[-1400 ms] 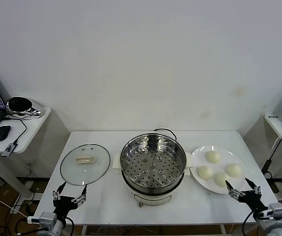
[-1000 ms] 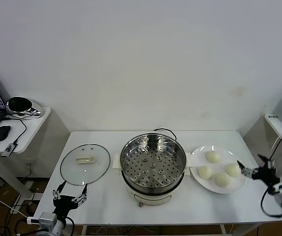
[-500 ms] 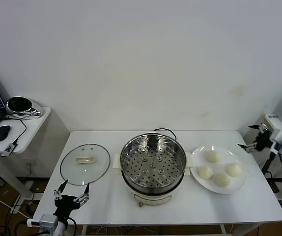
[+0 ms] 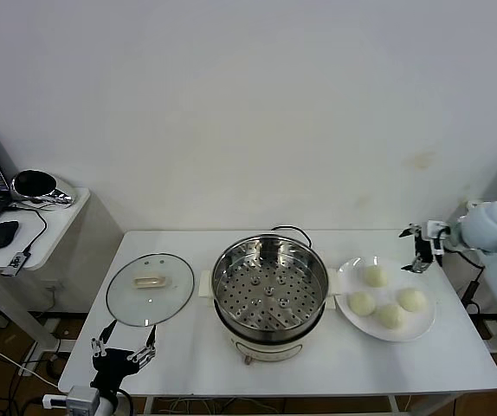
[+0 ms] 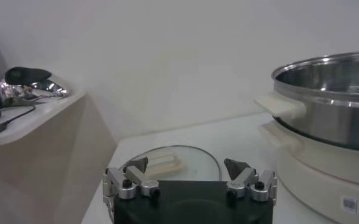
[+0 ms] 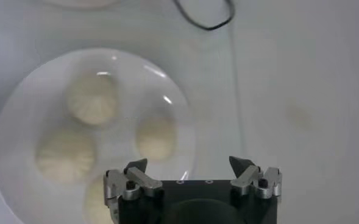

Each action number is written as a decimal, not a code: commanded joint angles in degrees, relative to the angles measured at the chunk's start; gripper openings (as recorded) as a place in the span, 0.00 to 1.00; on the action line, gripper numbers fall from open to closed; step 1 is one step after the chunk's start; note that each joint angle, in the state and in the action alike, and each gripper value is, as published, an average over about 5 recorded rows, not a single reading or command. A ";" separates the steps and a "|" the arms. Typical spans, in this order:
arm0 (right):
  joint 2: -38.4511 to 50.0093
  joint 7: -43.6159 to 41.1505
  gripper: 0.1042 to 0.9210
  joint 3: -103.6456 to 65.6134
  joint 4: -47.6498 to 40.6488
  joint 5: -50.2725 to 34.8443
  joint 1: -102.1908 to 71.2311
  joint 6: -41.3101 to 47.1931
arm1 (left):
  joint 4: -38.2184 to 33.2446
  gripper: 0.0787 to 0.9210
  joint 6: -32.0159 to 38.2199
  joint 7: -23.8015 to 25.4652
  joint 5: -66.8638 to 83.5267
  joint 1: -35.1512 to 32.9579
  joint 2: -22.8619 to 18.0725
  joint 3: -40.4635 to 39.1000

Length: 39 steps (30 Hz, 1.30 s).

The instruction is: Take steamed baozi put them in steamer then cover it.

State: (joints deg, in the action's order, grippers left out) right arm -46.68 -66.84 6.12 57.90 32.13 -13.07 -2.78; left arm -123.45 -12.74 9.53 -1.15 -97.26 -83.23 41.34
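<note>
The far baozi [image 4: 376, 276] has a clear gap [image 4: 384, 293] between it and the others, so it will come off the plate alone when I lift it.
Four cream-white baozi [image 4: 374, 276] lie on a white plate [image 4: 413, 322] right of the steamer [image 4: 270, 295], a shiny steel pot with a perforated tray on a white base. Its inside is empty. The glass lid [image 4: 150, 289] lies flat on the table to the steamer's left. My right gripper [image 4: 411, 250] is open and empty, in the air just beyond the plate's far right edge. In the right wrist view the gripper [image 6: 190, 167] looks down on the baozi [image 6: 92, 99] and plate [image 6: 21, 103]. My left gripper [image 4: 123, 351] is open and empty, low at the table's front left edge.
A black cable [image 4: 290, 231] runs behind the steamer. A side table [image 4: 49, 227] at the left holds a mouse, a laptop and a shiny object. In the left wrist view the lid [image 5: 167, 164] lies ahead of the left gripper [image 5: 187, 167], beside the steamer [image 5: 331, 103].
My right arm has risen from the table's front right edge, swung out to the right and come in over the plate's far side. The left gripper has risen slightly.
</note>
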 commanded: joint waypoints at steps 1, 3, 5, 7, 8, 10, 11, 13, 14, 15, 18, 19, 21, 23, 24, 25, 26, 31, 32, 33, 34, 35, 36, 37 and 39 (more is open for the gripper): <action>-8.16 -2.04 0.88 5.07 -14.18 8.25 5.95 -7.08 | 0.37 0.88 0.35 -0.14 -0.91 -0.89 0.30 -0.21; -8.95 -1.96 0.88 4.24 -14.99 8.72 5.72 -7.12 | 0.49 0.88 0.38 -0.16 -1.06 -0.89 0.30 -0.30; -9.69 -2.10 0.88 3.39 -15.46 9.30 5.60 -7.20 | 0.40 0.88 0.39 -0.14 -1.10 -0.86 0.26 -0.40; -10.26 -2.22 0.88 2.94 -15.58 9.79 5.54 -7.23 | 0.23 0.88 0.39 -0.14 -1.10 -0.87 0.18 -0.47; -10.50 -2.15 0.88 2.83 -15.71 10.04 5.53 -7.22 | 0.16 0.88 0.39 -0.14 -1.09 -0.92 0.14 -0.50; -11.16 -1.70 0.88 2.53 -16.50 10.62 5.57 -7.20 | 0.12 0.88 0.43 -0.17 -1.07 -1.09 0.10 -0.53; -11.56 -1.39 0.88 2.29 -17.04 10.96 5.58 -7.20 | 0.14 0.88 0.47 -0.18 -1.07 -1.20 0.09 -0.53; -12.37 -0.77 0.88 1.75 -18.31 11.72 5.58 -7.26 | 0.15 0.88 0.54 -0.21 -1.06 -1.43 0.10 -0.51; -12.71 -0.42 0.88 1.49 -18.86 12.20 5.55 -7.27 | 0.15 0.88 0.57 -0.23 -1.05 -1.52 0.11 -0.48; -13.06 -0.13 0.88 1.12 -19.44 12.93 5.54 -7.32 | 0.15 0.88 0.59 -0.24 -1.05 -1.60 0.11 -0.45; -14.06 0.67 0.88 -0.08 -21.29 15.38 5.62 -7.59 | 0.26 0.88 0.62 -0.25 -1.04 -1.67 0.10 -0.41; -14.36 0.79 0.88 -0.41 -21.77 15.93 5.66 -7.68 | 0.35 0.88 0.62 -0.24 -1.04 -1.65 0.10 -0.41; -14.82 1.01 0.88 -0.71 -22.49 16.35 5.71 -7.73 | 0.58 0.88 0.63 -0.23 -1.05 -1.55 0.10 -0.44; -15.32 1.32 0.88 -0.96 -23.22 16.75 5.78 -7.73 | 0.80 0.88 0.65 -0.20 -1.09 -1.44 0.08 -0.48; -15.56 1.47 0.88 -1.09 -23.62 16.96 5.83 -7.73 | 0.86 0.88 0.65 -0.17 -1.11 -1.41 0.06 -0.50; -15.75 1.58 0.88 -1.19 -23.95 17.16 5.87 -7.74 | 0.89 0.88 0.66 -0.14 -1.12 -1.40 0.06 -0.51; -15.90 1.66 0.88 -1.24 -24.22 17.31 5.89 -7.73 | 0.92 0.88 0.67 -0.11 -1.12 -1.38 0.05 -0.51; -16.58 2.36 0.88 -1.79 -25.79 17.77 6.05 -7.47 | 1.42 0.88 0.79 -0.17 -1.14 -1.30 0.12 -0.51; -16.75 2.45 0.88 -2.07 -26.20 17.90 6.09 -7.40 | 1.52 0.88 0.81 -0.19 -1.15 -1.32 0.12 -0.53; -16.87 2.54 0.88 -2.33 -26.57 18.01 6.10 -7.35 | 1.59 0.88 0.84 -0.19 -1.16 -1.33 0.11 -0.55; -16.97 2.64 0.88 -2.55 -26.87 18.11 6.11 -7.28 | 1.63 0.88 0.85 -0.20 -1.18 -1.34 0.10 -0.58; -17.04 2.75 0.88 -2.75 -27.13 18.18 6.12 -7.24 | 1.66 0.88 0.86 -0.20 -1.20 -1.34 0.07 -0.60; -17.10 2.88 0.88 -2.91 -27.36 18.24 6.12 -7.19 | 1.68 0.88 0.86 -0.19 -1.21 -1.34 0.06 -0.63; -17.14 3.01 0.88 -3.04 -27.53 18.31 6.13 -7.15 | 1.69 0.88 0.86 -0.19 -1.23 -1.34 0.05 -0.67; -17.26 3.24 0.88 -3.30 -27.92 18.39 6.16 -7.08 | 1.71 0.88 0.86 -0.18 -1.28 -1.34 0.04 -0.75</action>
State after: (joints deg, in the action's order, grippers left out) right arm -63.00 -64.26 3.62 32.33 49.30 -7.09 -9.73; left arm -121.95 -11.89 9.36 -2.34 -98.54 -83.21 40.69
